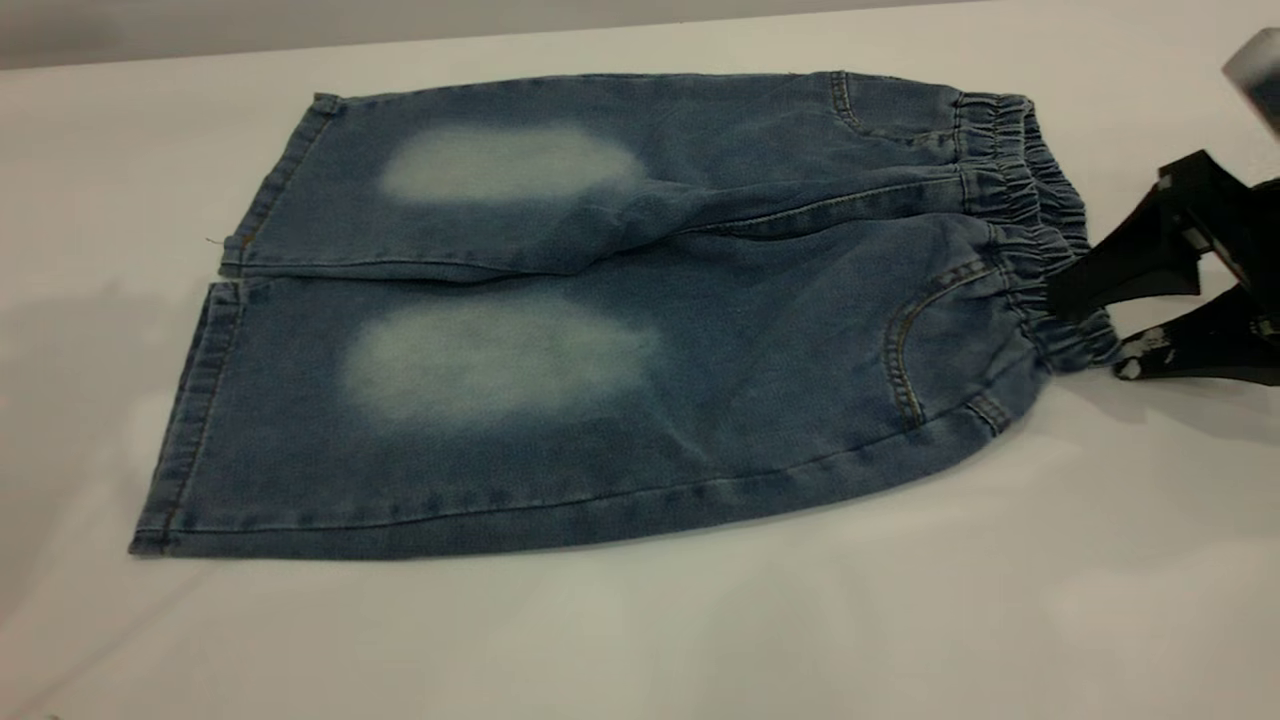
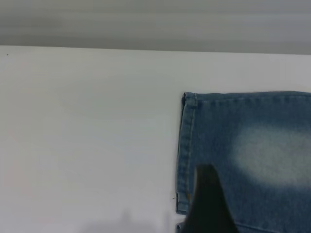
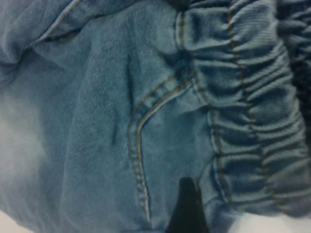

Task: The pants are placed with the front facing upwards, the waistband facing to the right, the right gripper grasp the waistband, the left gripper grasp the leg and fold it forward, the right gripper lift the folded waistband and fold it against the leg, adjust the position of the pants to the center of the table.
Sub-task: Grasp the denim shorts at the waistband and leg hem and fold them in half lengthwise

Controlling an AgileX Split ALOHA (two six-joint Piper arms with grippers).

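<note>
I can see that the near leg lies limp with soft creases (image 1: 687,438), so I expect its middle (image 1: 624,402) to hang down between my grippers when I lift the waistband and hem.
The blue denim pants (image 1: 600,330) lie flat and front-up on the white table (image 1: 640,630), legs to the left, ruched waistband (image 1: 1020,190) to the right. My right gripper (image 1: 1090,335) is open at the waistband's near corner: its upper black jaw rests on the gathered band, its lower jaw lies by the table beside it. The right wrist view shows one black fingertip (image 3: 187,204) over the denim between the curved pocket seam (image 3: 138,145) and the waistband (image 3: 248,97). My left gripper (image 2: 208,204) is outside the exterior view; a black part of it hangs over the far leg's hem (image 2: 187,145).
The table's far edge (image 1: 400,40) runs behind the pants. Bare white surface lies in front of the pants and to their left (image 2: 87,145). A pale part of the right arm (image 1: 1258,70) shows at the upper right.
</note>
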